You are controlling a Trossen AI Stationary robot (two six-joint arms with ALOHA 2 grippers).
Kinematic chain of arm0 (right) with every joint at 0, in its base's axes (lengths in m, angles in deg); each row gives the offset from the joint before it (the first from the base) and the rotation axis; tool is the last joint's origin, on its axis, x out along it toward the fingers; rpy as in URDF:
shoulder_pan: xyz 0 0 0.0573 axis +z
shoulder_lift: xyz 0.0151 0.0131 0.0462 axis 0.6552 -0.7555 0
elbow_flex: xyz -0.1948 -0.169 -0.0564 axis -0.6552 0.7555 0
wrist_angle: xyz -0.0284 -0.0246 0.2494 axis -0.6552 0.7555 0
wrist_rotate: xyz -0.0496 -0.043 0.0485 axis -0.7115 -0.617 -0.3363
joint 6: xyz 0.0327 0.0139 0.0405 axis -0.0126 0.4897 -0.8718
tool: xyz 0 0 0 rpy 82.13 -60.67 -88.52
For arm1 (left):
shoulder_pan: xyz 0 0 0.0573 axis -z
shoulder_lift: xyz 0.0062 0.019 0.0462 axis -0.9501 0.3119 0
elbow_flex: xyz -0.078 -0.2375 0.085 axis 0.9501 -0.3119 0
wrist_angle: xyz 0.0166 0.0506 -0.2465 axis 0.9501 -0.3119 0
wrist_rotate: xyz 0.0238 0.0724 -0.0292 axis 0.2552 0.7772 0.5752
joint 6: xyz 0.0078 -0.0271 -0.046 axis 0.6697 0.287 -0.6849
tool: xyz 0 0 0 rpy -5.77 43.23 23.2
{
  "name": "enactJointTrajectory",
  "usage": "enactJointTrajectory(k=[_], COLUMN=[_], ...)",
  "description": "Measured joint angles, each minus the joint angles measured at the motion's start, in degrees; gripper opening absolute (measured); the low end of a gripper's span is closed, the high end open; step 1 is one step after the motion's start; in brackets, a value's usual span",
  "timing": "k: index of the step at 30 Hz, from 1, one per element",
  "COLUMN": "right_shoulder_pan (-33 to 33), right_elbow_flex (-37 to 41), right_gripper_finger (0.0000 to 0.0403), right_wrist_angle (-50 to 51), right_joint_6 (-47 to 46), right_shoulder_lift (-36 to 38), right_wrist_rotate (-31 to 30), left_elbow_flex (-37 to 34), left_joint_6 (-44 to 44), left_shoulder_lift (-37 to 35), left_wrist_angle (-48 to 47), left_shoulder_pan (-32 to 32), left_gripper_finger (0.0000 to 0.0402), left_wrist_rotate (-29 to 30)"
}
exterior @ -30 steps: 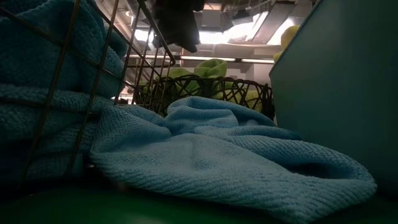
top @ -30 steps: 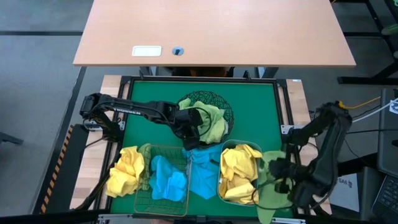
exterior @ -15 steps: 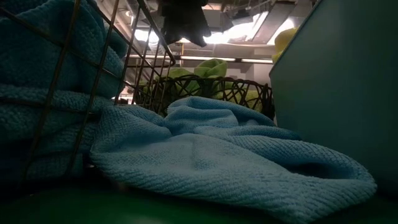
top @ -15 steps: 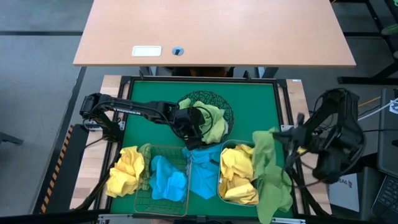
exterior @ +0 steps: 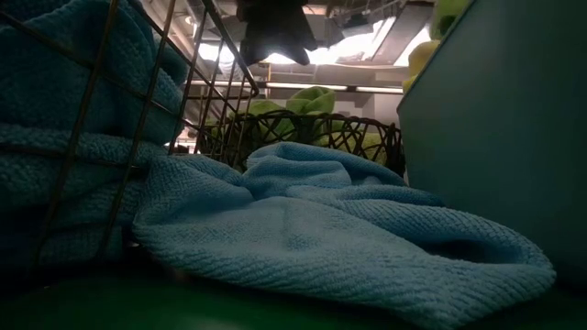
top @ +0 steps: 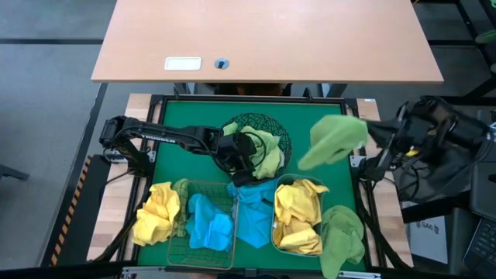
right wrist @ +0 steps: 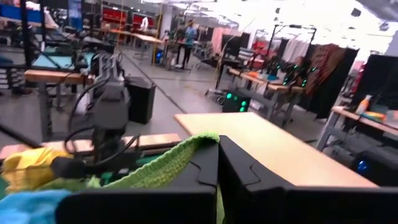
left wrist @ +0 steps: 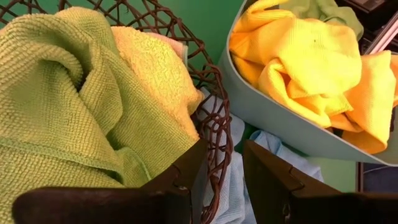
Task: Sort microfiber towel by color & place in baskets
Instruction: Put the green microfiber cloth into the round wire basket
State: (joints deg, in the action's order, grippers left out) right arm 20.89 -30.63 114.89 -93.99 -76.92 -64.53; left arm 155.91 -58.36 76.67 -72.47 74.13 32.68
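The black wire bowl's rim (top: 260,177) has my left gripper over it, so my left gripper should move away while my right gripper swings the green towel back over the bowl (top: 268,149).
My right gripper (top: 373,129) is shut on a light green towel (top: 333,138), high above the table's right side. A second green towel (top: 341,236) lies at the near right corner. My left gripper (top: 246,155) is open over the near rim of the black wire bowl (top: 232,124), which holds green towels (left wrist: 56,93). Its fingers stand either side of the rim (left wrist: 214,149). Yellow towels (top: 298,213) fill the bluish tub (top: 277,232). Blue towels (top: 205,221) lie in the copper basket (top: 174,232), and one blue towel (top: 252,221) lies on the mat between basket and tub. My right gripper pinches the green towel by an edge or fold (right wrist: 198,144) between its two fingers. The fingers reach in about level from the table's right. The towel is lifted clear and trails from the fingers toward the bowl.
A yellow towel (top: 155,213) lies on the table's near left, beside the copper basket. A paler yellowish cloth (left wrist: 149,68) sits in the bowl beside the green ones. A wooden desk (top: 263,39) stands beyond the far edge. The far part of the green mat (top: 194,116) is bare but for the wire bowl.
My right gripper has risen from the table's near right corner and gone toward the far edge, shut on one green towel. That towel is lifted clear and swings out toward the bowl. The other green towel stays at the corner.
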Motion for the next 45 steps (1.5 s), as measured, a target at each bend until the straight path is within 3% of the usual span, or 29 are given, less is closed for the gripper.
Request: enactJointTrajectory(k=[8,12,17,22,28,36,41,45], right_shoulder_pan=[-0.9,-7.1,-17.0,-30.4,-47.5,-63.8,-70.0,-73.0], right_elbow_flex=[-6.6,-5.5,-1.1,2.2,3.5,3.5,3.5,3.5], right_gripper_finger=[0.0,0.0,0.0,0.0,0.0,0.0,0.0,0.0], right_wrist_angle=[0.0,-0.5,-5.9,-19.5,-42.8,-47.2,-47.1,-46.5], right_joint_6=[4.4,4.3,7.4,23.7,46.4,50.6,50.8,50.6], right_shoulder_lift=[0.3,-0.2,-2.8,-6.6,-10.8,-16.0,-22.4,-29.1], right_wrist_rotate=[-0.7,1.1,9.0,21.8,48.8,67.8,73.4,81.3], left_elbow_flex=[0.1,1.9,5.9,11.3,17.8,28.0,33.1,36.1], left_joint_6=[0.0,0.0,0.0,1.7,9.2,16.6,19.6,20.9], left_shoulder_lift=[-0.1,-0.3,-0.7,-0.7,-0.7,-0.8,-0.7,-0.7], left_wrist_angle=[-0.2,-0.7,-1.1,-2.2,-4.6,-17.3,-25.1,-32.0], left_shoulder_pan=[-0.1,-0.1,-0.1,-0.1,-0.1,-0.1,-0.1,-0.1], left_gripper_finger=[0.0096,0.0096,0.0096,0.0096,0.0096,0.0096,0.0096,0.0096], left_wrist_rotate=[-0.1,-0.3,-0.7,-1.2,-3.6,-2.6,0.4,0.9])
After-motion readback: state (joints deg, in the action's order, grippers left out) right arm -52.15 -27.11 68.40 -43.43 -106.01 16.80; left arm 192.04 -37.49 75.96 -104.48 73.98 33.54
